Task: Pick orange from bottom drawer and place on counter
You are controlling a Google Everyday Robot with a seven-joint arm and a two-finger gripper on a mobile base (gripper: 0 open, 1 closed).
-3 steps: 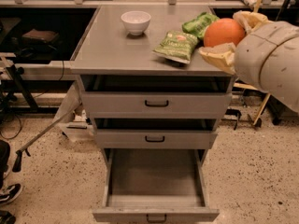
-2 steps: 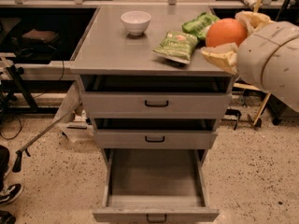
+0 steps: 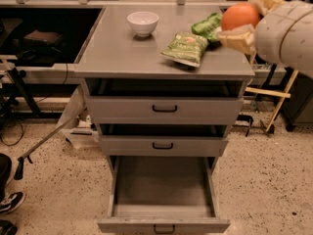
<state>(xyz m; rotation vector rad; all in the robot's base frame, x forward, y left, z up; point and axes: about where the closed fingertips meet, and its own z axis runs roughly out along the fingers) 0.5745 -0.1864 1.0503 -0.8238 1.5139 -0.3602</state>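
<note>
My gripper keeps on, since the counter (image 3: 137, 50) in front of the white bowl is clear of the green bags, carrying the orange there until it touches down.
The orange (image 3: 239, 15) is round and smooth, held between my gripper's pale fingers (image 3: 238, 37) at the upper right. My gripper (image 3: 245, 19) is shut on the orange and holds it above the right edge of the counter (image 3: 122, 48), the flat grey top of the cabinet. The bottom drawer (image 3: 162, 190) is pulled out wide at the bottom of the view and its tray looks bare. The two drawers above it stand slightly open.
A white bowl (image 3: 143, 22) stands at the counter's back left. A green crisp bag (image 3: 186, 47) lies at mid right, a second green bag (image 3: 209, 26) behind it by the orange. A wooden frame (image 3: 274, 94) stands right of the cabinet; cables and a stick lie left.
My gripper with the orange has risen slightly and stayed over the counter's right edge. Nothing else has moved.
</note>
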